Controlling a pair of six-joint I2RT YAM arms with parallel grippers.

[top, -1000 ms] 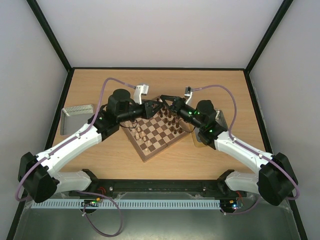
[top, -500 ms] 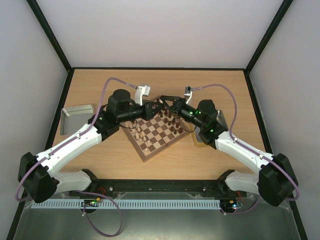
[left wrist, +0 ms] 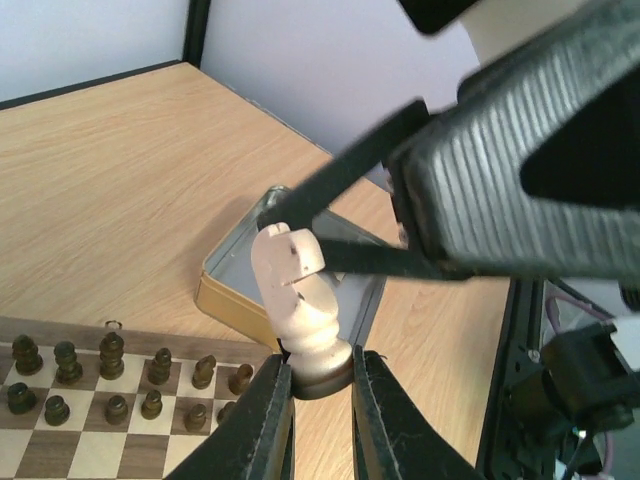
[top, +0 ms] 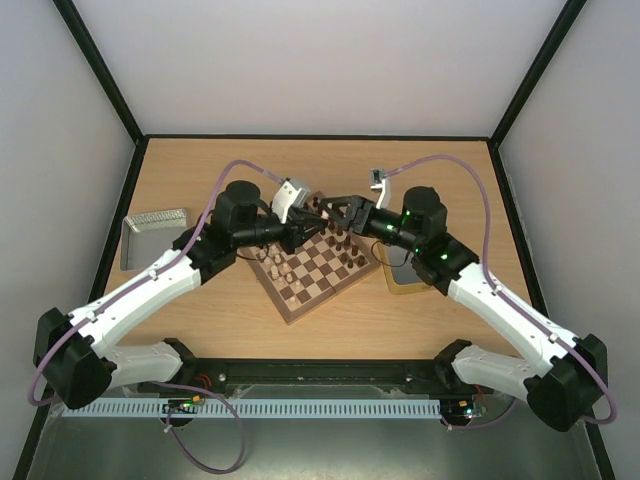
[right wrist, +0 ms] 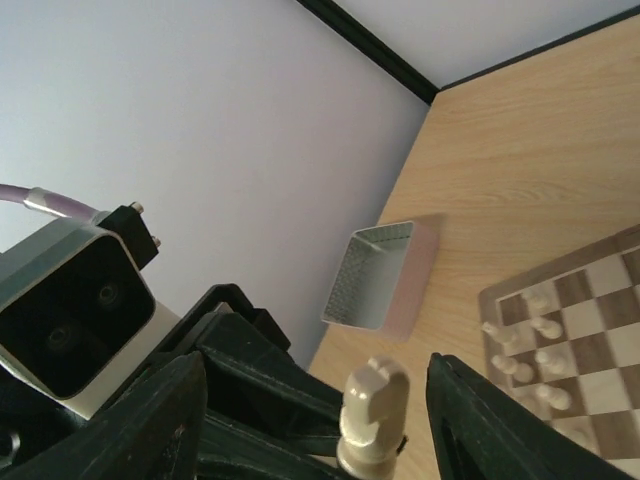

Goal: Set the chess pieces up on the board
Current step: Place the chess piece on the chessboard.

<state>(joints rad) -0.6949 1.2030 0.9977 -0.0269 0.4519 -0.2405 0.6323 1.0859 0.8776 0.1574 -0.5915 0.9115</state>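
I am holding the cream knight by its round base with my left gripper, so next my right gripper grabs the knight by its head before it puts the knight upright on the board.
A cream knight stands upright with my left gripper shut on its round base, held in the air above the board. The same knight rises between the fingers of my right gripper, which is open and touches nothing. One ribbed right finger looms just past the knight's head. From above, the left gripper and the right gripper meet tip to tip over the board's far corner. Dark pieces stand in rows, and cream pieces stand on the board's near-left side.
A gold-walled tin lies just right of the board, under the right arm. A silver tin lies at the table's left edge, also visible as the silver tin. Black frame posts and pale walls enclose the table.
The right gripper has opened and let go of the knight, which stays in the left gripper. The right arm's elbow has lifted and shifted right; the left wrist has turned.
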